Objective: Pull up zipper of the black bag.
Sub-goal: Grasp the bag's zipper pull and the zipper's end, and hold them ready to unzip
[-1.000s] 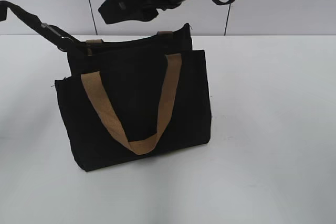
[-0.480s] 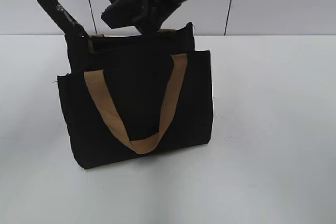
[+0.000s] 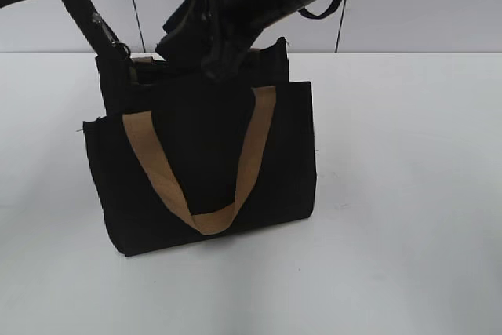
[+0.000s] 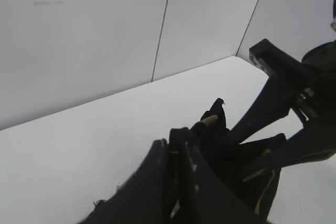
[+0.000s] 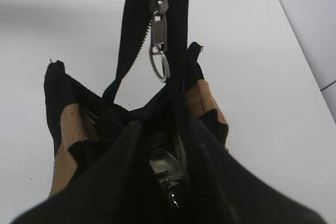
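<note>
The zipper's teeth [image 5: 139, 50] are apart below the silvery pull [image 3: 107, 32], so I expect it to slide across the bag's top when I pull, closing the bag behind it.
The black bag [image 3: 204, 170] stands upright on the white table, its tan handle [image 3: 252, 135] hanging down the front. My left gripper [image 3: 118, 51] is shut on the free end of the black zipper strip, above and left of the bag; its fingers press together in the left wrist view [image 4: 178, 153]. My right gripper [image 3: 213, 64] reaches across onto the bag's top rim. In the right wrist view its jaws [image 5: 165, 129] stand slightly apart over the parted zipper [image 5: 181, 111]. The silvery pull [image 5: 159, 30] with its ring hangs at the zipper's far end, well ahead of the fingertips.
The white table [image 3: 408, 194] spreads around the bag. A grey panelled wall [image 3: 439, 13] stands close behind it. The right arm [image 4: 283, 87] crosses above the bag's top.
My right gripper has come down from above the bag onto its top rim. My left arm's elbow has risen and the gripper has moved up and sideways, still on the zipper strip's free end. The bag shifted slightly.
</note>
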Controlling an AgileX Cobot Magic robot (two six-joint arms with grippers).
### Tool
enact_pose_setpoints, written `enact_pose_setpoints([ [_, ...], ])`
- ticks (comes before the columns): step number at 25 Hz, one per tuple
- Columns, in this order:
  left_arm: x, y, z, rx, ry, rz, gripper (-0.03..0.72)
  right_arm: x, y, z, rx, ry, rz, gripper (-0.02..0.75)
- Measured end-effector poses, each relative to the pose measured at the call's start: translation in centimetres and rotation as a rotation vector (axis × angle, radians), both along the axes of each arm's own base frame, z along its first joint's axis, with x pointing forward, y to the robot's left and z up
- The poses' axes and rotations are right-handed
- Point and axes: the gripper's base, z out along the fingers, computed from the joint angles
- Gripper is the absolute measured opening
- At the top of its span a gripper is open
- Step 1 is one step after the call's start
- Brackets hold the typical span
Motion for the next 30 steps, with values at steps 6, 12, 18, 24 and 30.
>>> enact_pose_setpoints([
  [6,0.2,0.0,-0.2,-0.005,0.010,-0.005,0.025,0.3,0.5,0.0,0.067,0.001,-0.003,0.235],
  [12,0.0,-0.2,-0.2,-0.011,0.011,-0.025,0.025,0.5,1.2,-0.8,0.096,-0.042,0.078,0.235],
  [18,-0.2,-0.5,-0.1,0.007,-0.019,-0.078,0.025,0.7,1.5,-1.6,0.096,-0.056,0.099,0.235],
  [24,-0.2,-0.5,-0.1,0.010,-0.022,-0.083,0.025,1.0,1.7,-2.5,0.093,-0.036,0.097,0.235],
  [30,-0.2,-0.5,-0.1,0.010,-0.022,-0.084,0.025,1.1,1.8,-2.6,0.093,-0.062,0.114,0.235],
])
